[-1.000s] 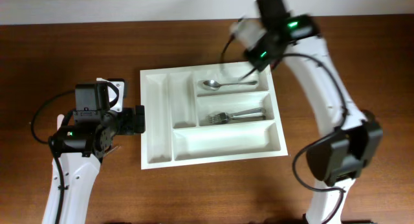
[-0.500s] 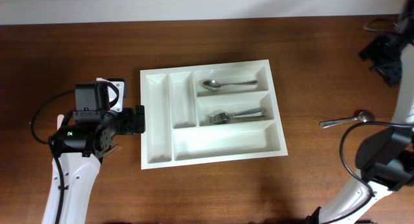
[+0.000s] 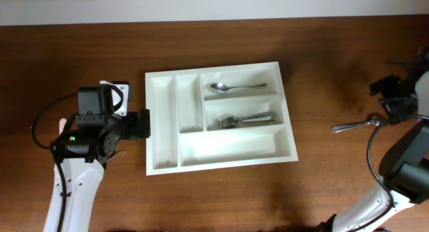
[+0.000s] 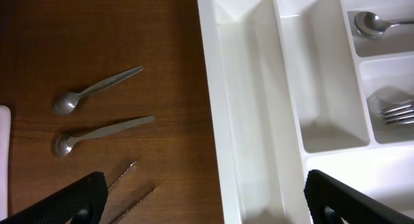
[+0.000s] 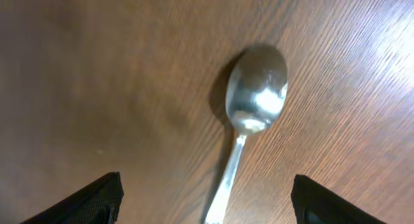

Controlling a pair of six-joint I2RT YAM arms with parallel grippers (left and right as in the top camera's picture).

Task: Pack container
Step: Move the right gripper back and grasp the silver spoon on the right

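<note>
The loose spoon's handle (image 3: 348,127) lies lengthwise between the open fingers of my right gripper. I should keep lowering until the fingers are on either side of the handle (image 3: 366,123) just behind the spoon's bowl, and then close them.
The container (image 3: 161,125), a white tray, lies mid-table. One spoon (image 3: 234,87) rests in its top right compartment and forks (image 3: 244,119) in the one below; the two long left compartments (image 4: 249,120) hold nothing. My left gripper (image 3: 145,124) hovers open over the tray's left rim, its fingers (image 4: 65,201) wide apart. My right gripper (image 3: 387,98) is at the far right, open above a loose spoon (image 3: 355,125) on the table. In the right wrist view that spoon (image 5: 252,107) lies bowl away, its handle running between my spread fingertips (image 5: 84,201), not gripped.
Left of the tray, two small spoons (image 4: 97,91) (image 4: 100,133) lie on the wood. Two serrated knife tips (image 4: 129,169) (image 4: 139,198) point up beside my left finger. A white object (image 3: 117,91) sits under the left arm.
My right arm has swung from over the tray's top right compartment to the far right edge, above the loose spoon, and its jaws have opened. The left arm has not moved.
</note>
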